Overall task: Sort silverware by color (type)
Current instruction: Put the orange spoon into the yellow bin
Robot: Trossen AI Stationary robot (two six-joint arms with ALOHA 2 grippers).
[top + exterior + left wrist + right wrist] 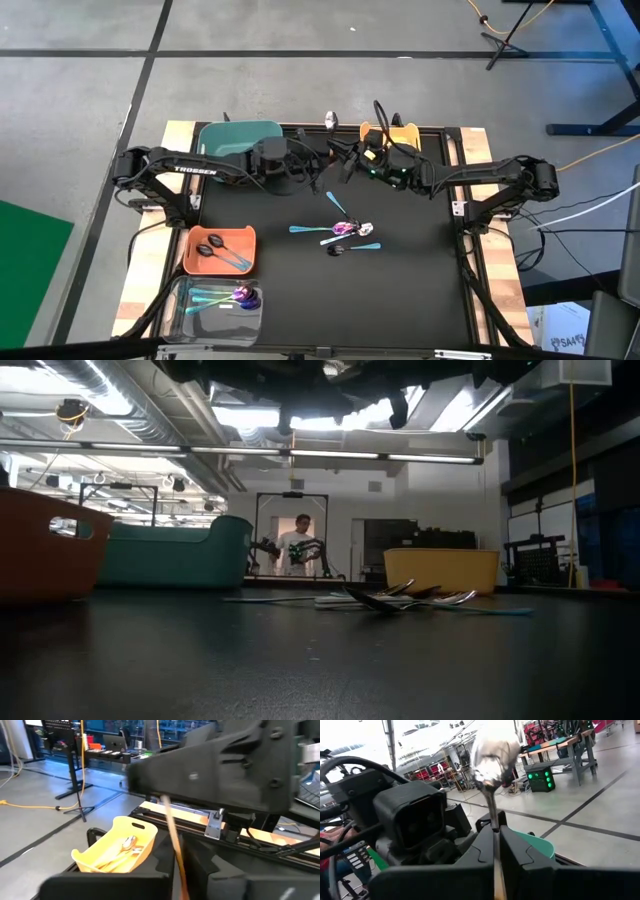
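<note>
My right gripper has the spoon (492, 809) pinched below its bowl and blocks the yellow bin (392, 132), so it should open and retreat before my left gripper delivers the spoon.
Above the table's far middle my two grippers meet, both shut on one spoon with a shiny bowl (492, 757) and a thin tan handle. My left gripper (316, 166) comes from the left and my right gripper (348, 162) from the right. In the high view the bowl (330, 120) shows just beyond them. Several loose spoons (340, 232), teal, purple and black, lie flat on the mat's middle; the low view shows them too (400, 600). My left gripper has the spoon's thin handle (176, 851) between its two fingers. From there the handle runs on to my right gripper (210, 770). The spoon is lifted clear of the table. My right gripper pinches the spoon's handle (495, 837) between its two fingers, a little below the bowl. The bowl sticks out beyond the fingertips. The spoon is held clear of the table.
A teal bin (240, 138) and a yellow bin (398, 133) with spoons in it stand at the far edge. An orange bin (222, 262) with black spoons and a clear bin (180, 310) with teal and purple spoons stand near left. A person (297, 545) stands far behind the table.
</note>
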